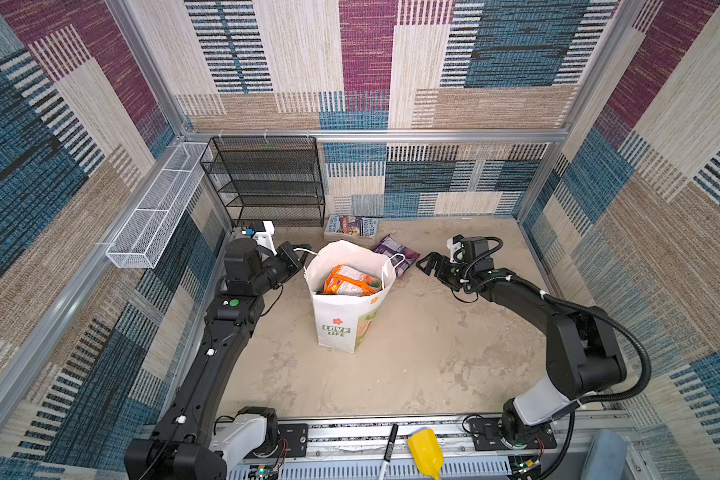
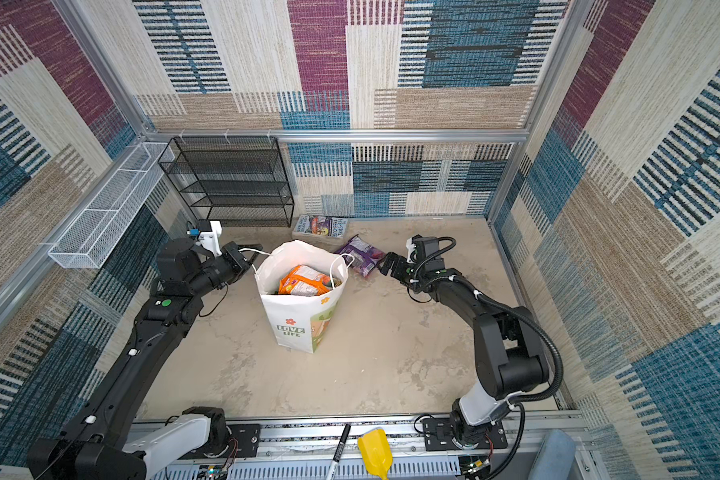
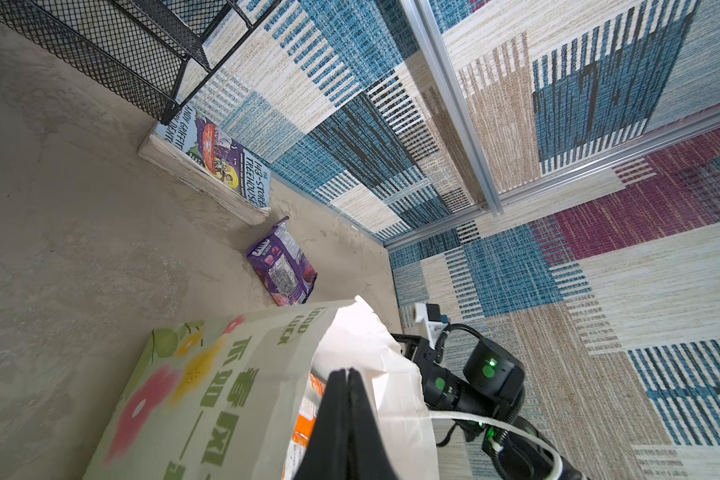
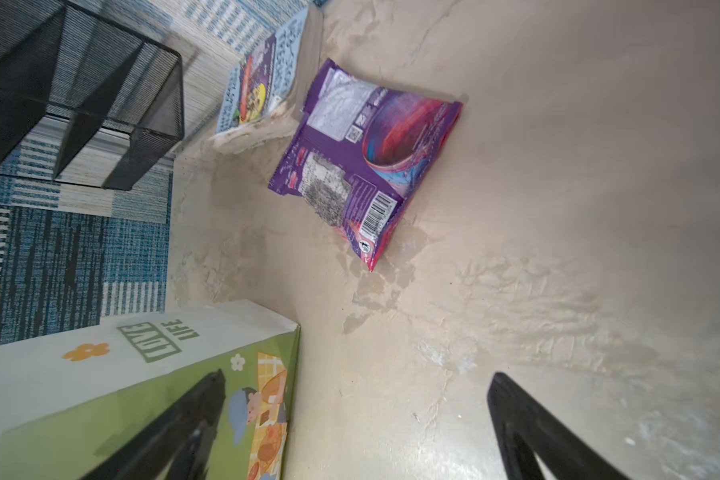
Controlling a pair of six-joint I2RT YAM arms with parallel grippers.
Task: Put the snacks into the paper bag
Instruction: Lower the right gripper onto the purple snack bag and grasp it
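The purple snack packet (image 1: 397, 254) will come to rest over the orange snack packet (image 1: 350, 281) near the bag's rim when the robot lowers it, because the orange packet sits high inside the white paper bag.
The white paper bag (image 1: 341, 328) (image 2: 292, 320) stands upright in the middle of the floor with its mouth open. An orange snack packet (image 1: 350, 280) (image 2: 304, 280) lies on top inside it. My left gripper (image 1: 303, 257) (image 3: 346, 372) is shut at the bag's left rim, and the white cord handle (image 1: 304, 249) (image 3: 495, 424) is drawn taut to it. A purple snack packet (image 1: 398, 253) (image 4: 362, 158) lies flat on the floor behind the bag. My right gripper (image 1: 424, 264) (image 4: 357, 376) hangs open and empty just right of that packet, apart from it.
A colourful book (image 1: 352, 226) lies against the back wall beside a black mesh rack (image 1: 267, 178). A white wire basket (image 1: 154, 208) hangs on the left wall. A marker (image 1: 389, 453) and a yellow scoop (image 1: 425, 453) rest on the front rail.
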